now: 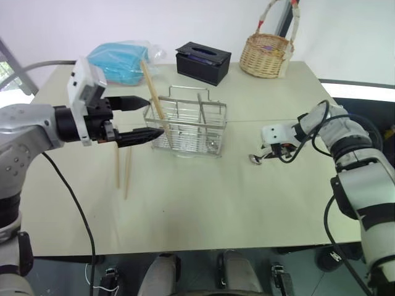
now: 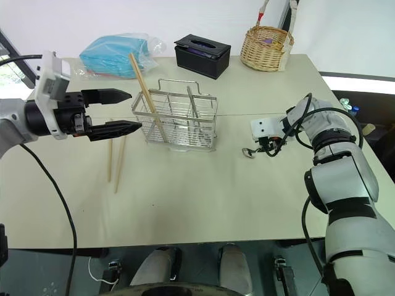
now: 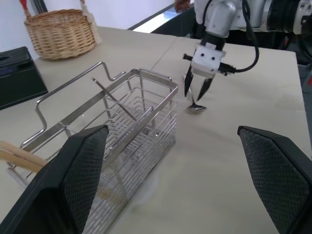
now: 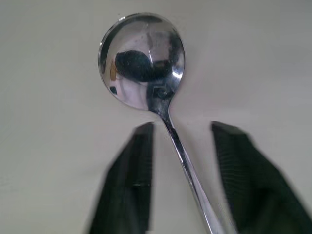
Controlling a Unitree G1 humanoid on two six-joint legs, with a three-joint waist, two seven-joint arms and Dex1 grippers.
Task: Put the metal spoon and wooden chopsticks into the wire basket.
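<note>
The metal spoon [image 1: 255, 159] will stand with its bowl showing when the robot lowers it handle first, because a metal handle [image 1: 200, 106] sticks up above the wire basket's rim.
The metal spoon [image 4: 142, 61] lies on the table right of the wire basket [image 1: 185, 128], bowl toward the basket. My right gripper [image 4: 183, 126] points down over it, open, with the slim handle running between the two fingers and touching neither. Two wooden chopsticks [image 1: 152, 94] stand tilted in the basket's left end. Two more wooden chopsticks [image 1: 123, 168] lie side by side on the table left of the basket. My left gripper [image 1: 154, 115] hovers open and empty just left of the basket, near the leaning sticks.
At the table's far edge stand a woven wicker basket [image 1: 266, 55], a black tissue box [image 1: 203, 61] and a blue packet in clear plastic [image 1: 120, 61]. Bare tabletop [image 1: 203, 197] stretches in front of the wire basket.
</note>
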